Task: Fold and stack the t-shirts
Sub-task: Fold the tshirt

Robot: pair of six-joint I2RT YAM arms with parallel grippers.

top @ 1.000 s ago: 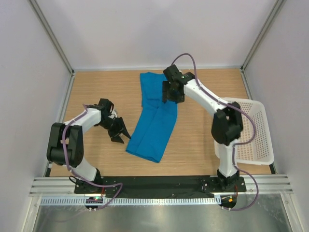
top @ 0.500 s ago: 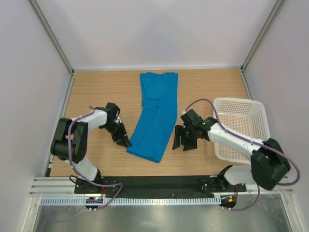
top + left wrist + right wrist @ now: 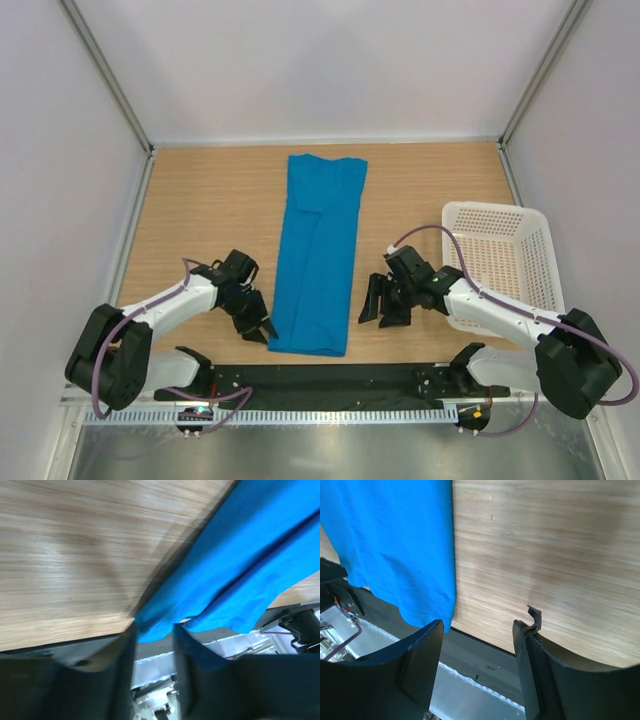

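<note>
The t-shirt's opposite corner [image 3: 342,351] is loose while my left gripper is in place, still open, around a near corner of the blue t-shirt [image 3: 274,345], so next my right gripper pinches that loose corner before I fold.
One bright blue t-shirt [image 3: 318,250] lies on the wooden table, folded lengthwise into a long narrow strip running from the back to the front edge. My left gripper [image 3: 258,330] is at its near left corner. In the left wrist view [image 3: 154,635] the jaws stand close together with the corner of the blue cloth [image 3: 240,555] between the tips. My right gripper [image 3: 383,310] is open and empty, just right of the strip's near end. In the right wrist view [image 3: 479,630] the shirt's edge [image 3: 395,540] lies beside the left finger.
A white lattice basket [image 3: 495,208] stands at the right side of the table, next to the right arm. The black base rail [image 3: 320,380] runs along the front edge, just below the shirt's near end. Walls enclose the table on three sides.
The shirt's near end has swung toward the front and right, so the strip now lies straighter. My left gripper moved toward the front with that corner. My right gripper moved a long way, from the back part of the shirt to the front of the table.
</note>
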